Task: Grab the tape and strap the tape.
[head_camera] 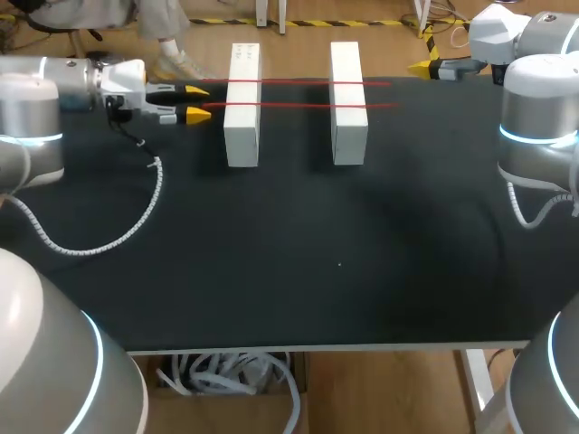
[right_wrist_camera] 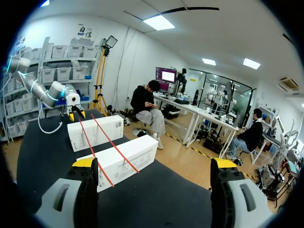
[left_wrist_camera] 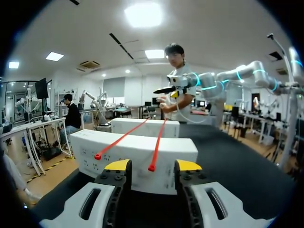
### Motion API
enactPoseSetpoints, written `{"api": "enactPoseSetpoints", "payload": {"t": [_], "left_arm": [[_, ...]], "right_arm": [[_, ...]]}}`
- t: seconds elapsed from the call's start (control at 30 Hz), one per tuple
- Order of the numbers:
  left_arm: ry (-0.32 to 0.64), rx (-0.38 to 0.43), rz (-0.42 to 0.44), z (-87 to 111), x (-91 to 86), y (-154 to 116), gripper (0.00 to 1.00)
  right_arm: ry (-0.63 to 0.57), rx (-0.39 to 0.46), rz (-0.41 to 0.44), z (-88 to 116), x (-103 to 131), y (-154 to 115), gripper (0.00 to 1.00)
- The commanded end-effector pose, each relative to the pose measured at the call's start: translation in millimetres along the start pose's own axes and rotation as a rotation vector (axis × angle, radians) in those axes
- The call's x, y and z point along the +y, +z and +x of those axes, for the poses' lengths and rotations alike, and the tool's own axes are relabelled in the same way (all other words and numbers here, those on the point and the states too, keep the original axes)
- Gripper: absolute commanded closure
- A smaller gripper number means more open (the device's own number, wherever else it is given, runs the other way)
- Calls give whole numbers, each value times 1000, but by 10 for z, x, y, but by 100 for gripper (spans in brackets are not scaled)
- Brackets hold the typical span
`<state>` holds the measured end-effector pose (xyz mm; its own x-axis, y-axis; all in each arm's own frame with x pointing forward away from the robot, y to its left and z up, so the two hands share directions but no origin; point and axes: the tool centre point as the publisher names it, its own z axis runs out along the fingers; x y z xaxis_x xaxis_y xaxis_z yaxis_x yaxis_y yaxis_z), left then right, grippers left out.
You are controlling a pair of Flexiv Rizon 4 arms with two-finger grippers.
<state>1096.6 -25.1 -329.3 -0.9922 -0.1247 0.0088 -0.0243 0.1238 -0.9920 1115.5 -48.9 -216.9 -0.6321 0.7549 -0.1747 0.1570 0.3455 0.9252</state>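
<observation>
My gripper will make the nearer cable tie (head_camera: 242,104) reach out in a drooping arc when it lifts it, because the cable tie runs straight across the gap (head_camera: 297,105) between the white blocks.
Two thin red cable ties lie side by side across two white blocks (head_camera: 242,127) (head_camera: 348,127) at the back of the black table. The nearer cable tie (head_camera: 298,106) ends between the fingers of my left gripper (head_camera: 195,102), which stands open just left of the left block. In the left wrist view that cable tie end (left_wrist_camera: 152,167) sits between the yellow tips of my left gripper (left_wrist_camera: 153,166), touching neither. The farther cable tie (head_camera: 298,82) ends beside one finger. My right gripper (head_camera: 423,67) hovers wide open to the right of the right block. Its own view shows my right gripper (right_wrist_camera: 154,164) empty, with both blocks ahead.
A white coiled cable (head_camera: 136,226) from my left arm lies on the table's left part. The black table top (head_camera: 344,262) stretches from the blocks to the front edge.
</observation>
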Motion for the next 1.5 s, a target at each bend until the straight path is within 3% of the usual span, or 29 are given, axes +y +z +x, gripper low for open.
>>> {"api": "enactPoseSetpoints", "payload": {"t": [0.03, 0.57, 1.07, 1.33, 1.5], "left_arm": [[12, -3, 0, 26, -5, -11, 63], [17, 0, 13, 66, -2, -14, 68], [10, 29, 26, 76, 47, 70, 87], [13, 40, 25, 71, 40, 84, 89], [3, 47, 30, 93, 38, 96, 82]], "right_arm": [[0, 0, 0, 1, 0, -7, 0], [0, 0, 0, 1, 0, -7, 0], [0, 0, 0, 1, 0, -7, 0], [0, 0, 0, 1, 0, -7, 0], [0, 0, 0, 1, 0, -7, 0]]}}
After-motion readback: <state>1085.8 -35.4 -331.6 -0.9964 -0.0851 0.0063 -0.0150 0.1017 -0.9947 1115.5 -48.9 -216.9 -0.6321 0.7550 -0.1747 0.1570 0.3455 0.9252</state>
